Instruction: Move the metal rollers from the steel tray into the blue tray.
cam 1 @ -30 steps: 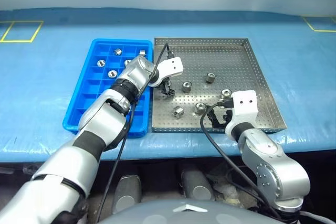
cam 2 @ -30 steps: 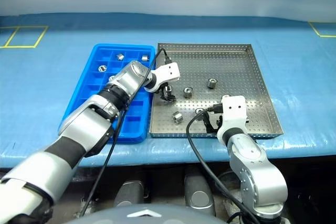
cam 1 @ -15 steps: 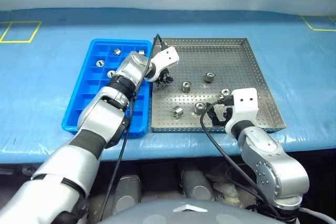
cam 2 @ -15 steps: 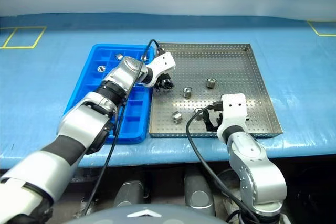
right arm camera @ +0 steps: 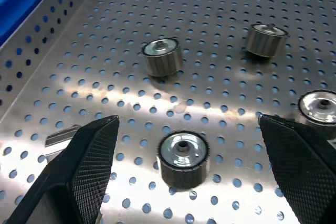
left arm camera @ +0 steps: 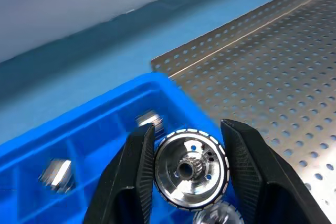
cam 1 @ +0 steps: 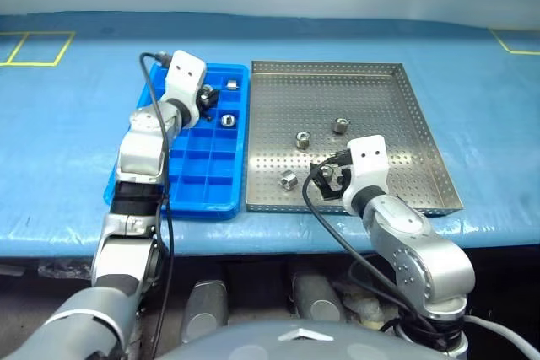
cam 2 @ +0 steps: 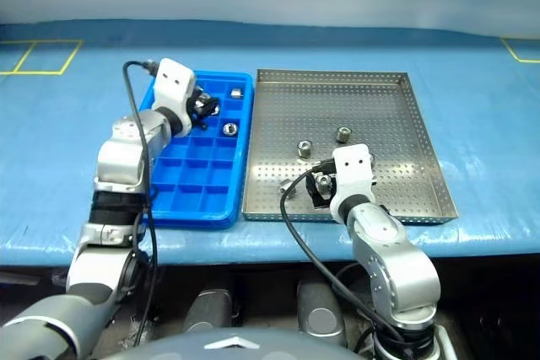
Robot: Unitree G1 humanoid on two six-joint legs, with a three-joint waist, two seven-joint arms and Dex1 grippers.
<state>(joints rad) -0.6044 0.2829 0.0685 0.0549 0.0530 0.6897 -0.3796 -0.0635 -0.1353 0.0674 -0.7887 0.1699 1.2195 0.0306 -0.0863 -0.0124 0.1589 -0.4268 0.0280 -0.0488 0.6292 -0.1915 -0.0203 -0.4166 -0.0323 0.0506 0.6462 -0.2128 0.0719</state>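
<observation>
I keep carrying the held roller, its hollow end up, with my left gripper to the blue tray's empty near compartments and release it inside one.
My left gripper hovers over the far end of the blue tray, shut on a metal roller held face-on between its fingers. Three other rollers lie in nearby compartments. In the steel tray several rollers remain, among them one near the middle and one further back. My right gripper is open low over the tray's near part, with a roller standing on the perforated floor between its fingers.
Both trays sit side by side on a blue table cover, the blue one on the left. Yellow tape squares mark the cover at the far left and far right. The table's front edge runs just below the trays.
My left gripper closed on a roller in the steel tray, lifted it and swung left over the blue tray. My right gripper slid slightly left and stayed open.
</observation>
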